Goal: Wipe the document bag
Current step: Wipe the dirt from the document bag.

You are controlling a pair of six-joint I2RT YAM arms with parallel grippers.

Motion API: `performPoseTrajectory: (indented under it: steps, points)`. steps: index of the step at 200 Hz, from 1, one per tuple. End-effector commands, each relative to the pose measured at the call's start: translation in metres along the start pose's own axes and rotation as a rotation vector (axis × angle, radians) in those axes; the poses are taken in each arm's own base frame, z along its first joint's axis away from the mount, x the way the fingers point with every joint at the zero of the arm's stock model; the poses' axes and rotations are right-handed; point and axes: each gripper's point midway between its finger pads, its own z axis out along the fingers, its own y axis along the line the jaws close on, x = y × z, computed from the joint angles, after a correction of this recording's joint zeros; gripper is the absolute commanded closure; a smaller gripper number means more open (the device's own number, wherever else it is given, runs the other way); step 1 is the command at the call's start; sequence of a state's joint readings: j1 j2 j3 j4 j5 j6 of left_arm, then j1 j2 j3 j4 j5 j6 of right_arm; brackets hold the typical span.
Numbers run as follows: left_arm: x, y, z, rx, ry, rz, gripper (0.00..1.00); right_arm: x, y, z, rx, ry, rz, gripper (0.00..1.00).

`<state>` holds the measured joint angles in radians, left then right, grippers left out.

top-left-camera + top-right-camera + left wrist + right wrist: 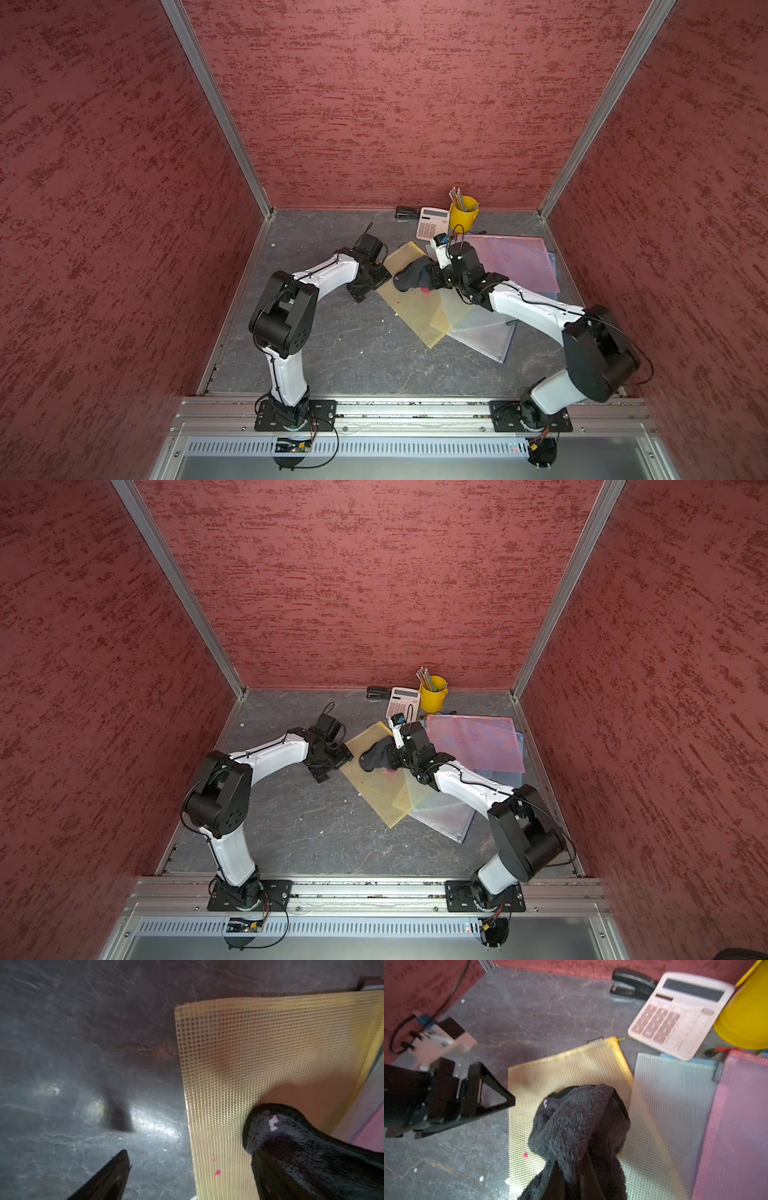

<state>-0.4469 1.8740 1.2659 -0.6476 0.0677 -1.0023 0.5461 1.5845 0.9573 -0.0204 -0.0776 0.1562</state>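
Observation:
The yellow bag and the clear mesh bag overlap only along a flat strip. The yellow bag should slide free and leave the clear mesh bag behind when I pull the yellow bag's edge.
A yellow mesh document bag lies flat on the dark table, with a small pink spot on it. My right gripper is shut on a dark grey fleecy cloth, which rests on the bag's upper half. My left gripper stands open at the bag's left edge. One of its fingers is over the table and the other over the bag beside the cloth, and it holds nothing.
A clear mesh bag and a pink one overlap to the right of the yellow bag. Along the back wall stand a calculator, a black stapler and a yellow cup of pencils. Red walls enclose the table.

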Motion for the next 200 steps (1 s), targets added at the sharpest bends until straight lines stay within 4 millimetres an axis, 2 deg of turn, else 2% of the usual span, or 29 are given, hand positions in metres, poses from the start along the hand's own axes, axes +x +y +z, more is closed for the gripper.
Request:
performPoseTrajectory:
  steps: [1, 46, 78, 91, 127, 163, 181, 200]
  points:
    - [-0.010, 0.006, 0.016, -0.021, -0.021, -0.042, 0.10, 0.004, 0.005, 0.014, -0.042, 0.003, 0.049, 1.00]
    - [-0.034, -0.002, 0.032, 0.046, -0.073, -0.048, 0.13, 0.050, 0.001, 0.038, -0.039, 0.141, 0.092, 1.00]
    - [-0.044, -0.010, 0.043, 0.110, -0.049, -0.045, 0.17, 0.068, 0.002, 0.047, -0.036, 0.215, 0.072, 1.00]
    - [-0.047, -0.015, 0.047, 0.145, -0.047, -0.047, 0.19, 0.070, 0.005, 0.048, -0.042, 0.221, 0.068, 1.00]
    - [-0.054, -0.032, 0.049, 0.239, -0.042, -0.012, 0.33, 0.070, 0.010, 0.052, -0.066, 0.230, 0.072, 1.00]
    - [-0.051, -0.041, 0.051, 0.289, -0.037, 0.008, 0.46, 0.075, 0.015, 0.056, -0.094, 0.247, 0.088, 1.00]
    - [-0.048, -0.047, 0.049, 0.321, -0.037, 0.029, 0.53, 0.076, 0.018, 0.057, -0.110, 0.250, 0.097, 1.00]
    - [-0.046, -0.052, 0.048, 0.344, -0.030, 0.041, 0.66, 0.078, 0.020, 0.058, -0.120, 0.258, 0.104, 1.00]
